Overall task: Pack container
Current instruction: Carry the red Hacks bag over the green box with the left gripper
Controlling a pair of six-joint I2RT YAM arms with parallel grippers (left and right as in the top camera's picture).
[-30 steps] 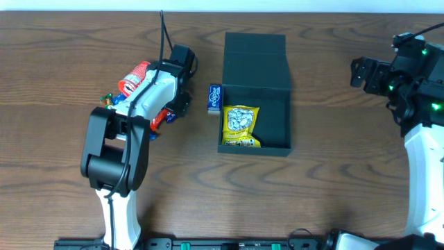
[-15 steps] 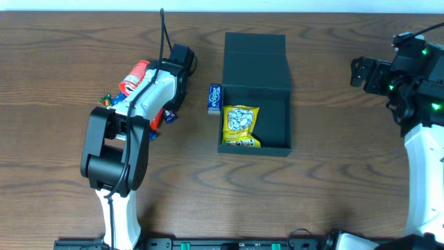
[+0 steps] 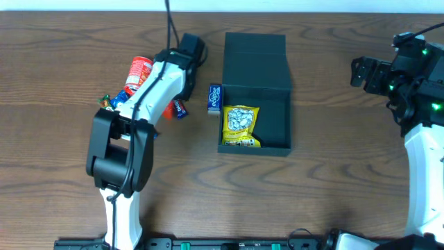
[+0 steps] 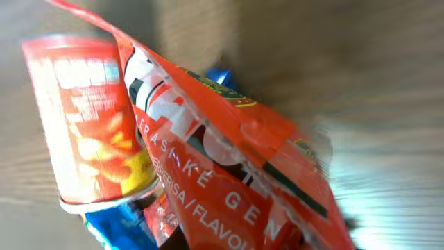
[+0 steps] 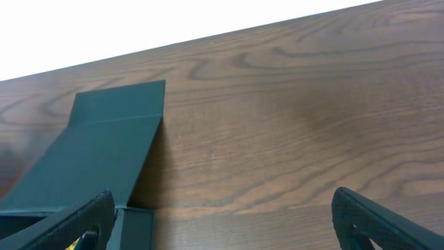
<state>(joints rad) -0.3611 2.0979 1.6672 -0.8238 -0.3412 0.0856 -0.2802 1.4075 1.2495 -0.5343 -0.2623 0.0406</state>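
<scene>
The container (image 3: pixel 272 114) stands free on the table and can slide, so while my left gripper brings the red snack pack, my right gripper should push the container's right side (image 3: pixel 290 119) to move it left under the pack.
The container (image 3: pixel 275 118) is a dark slate-blue box lying open mid-table, its flap lid (image 3: pixel 254 61) folded back on the far side. Inside, at the left, lies a yellow snack pack (image 3: pixel 241 126). A red snack pack (image 4: pixel 236 160) fills the left wrist view, lifted close to the camera. My left gripper (image 3: pixel 179 97) is shut on it just left of the container; its fingers are hidden behind the pack. My right gripper (image 5: pixel 229 222) hangs open and empty at the far right, with the lid (image 5: pixel 104 153) ahead of it.
A red chip can (image 3: pixel 139 71) lies left of the left arm, also seen as the can (image 4: pixel 90 132) beside the held pack. More small wrapped snacks (image 3: pixel 111 101) are heaped under the arm. A small blue pack (image 3: pixel 215 98) lies against the container's left wall.
My left gripper has shut on the red snack pack and carried it up and right, toward the container. The right arm has not moved.
</scene>
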